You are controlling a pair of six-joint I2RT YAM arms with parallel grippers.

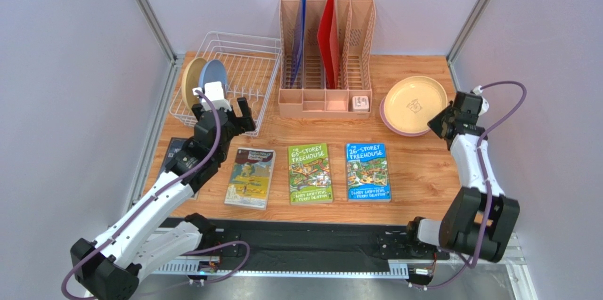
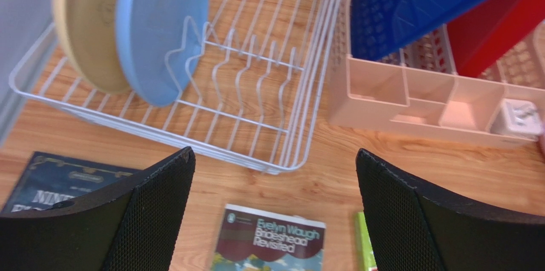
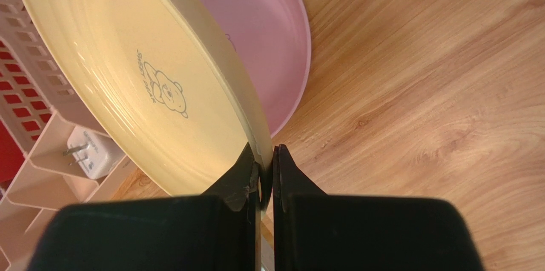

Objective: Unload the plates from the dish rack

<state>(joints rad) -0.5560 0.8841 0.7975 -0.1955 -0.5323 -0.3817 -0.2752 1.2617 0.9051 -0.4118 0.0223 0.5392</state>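
Observation:
With the light blue plate (image 1: pixel 214 74) far from the pink plate, my left gripper next hands it to my right gripper in front of the peach organizer (image 1: pixel 320 129).
The white wire dish rack (image 1: pixel 244 74) stands at the back left. A tan plate (image 1: pixel 190 82) and a light blue plate (image 1: pixel 213 74) stand upright in its left end; both show in the left wrist view, tan (image 2: pixel 86 28) and blue (image 2: pixel 160 25). My left gripper (image 1: pixel 230 108) is open and empty just in front of the rack (image 2: pixel 281 99). My right gripper (image 1: pixel 447 122) is shut on the rim of a second tan plate (image 1: pixel 416 103), which lies over the pink plate (image 1: pixel 386 116) at the right. The right wrist view shows this tan plate (image 3: pixel 147 79) pinched, pink plate (image 3: pixel 268 35) beneath.
A peach slotted organizer (image 1: pixel 325 99) with upright blue and red sheets stands at the back centre. Three books (image 1: pixel 308 173) lie in a row across the table's middle. A dark book (image 1: pixel 173 155) lies under my left arm. Side walls close in left and right.

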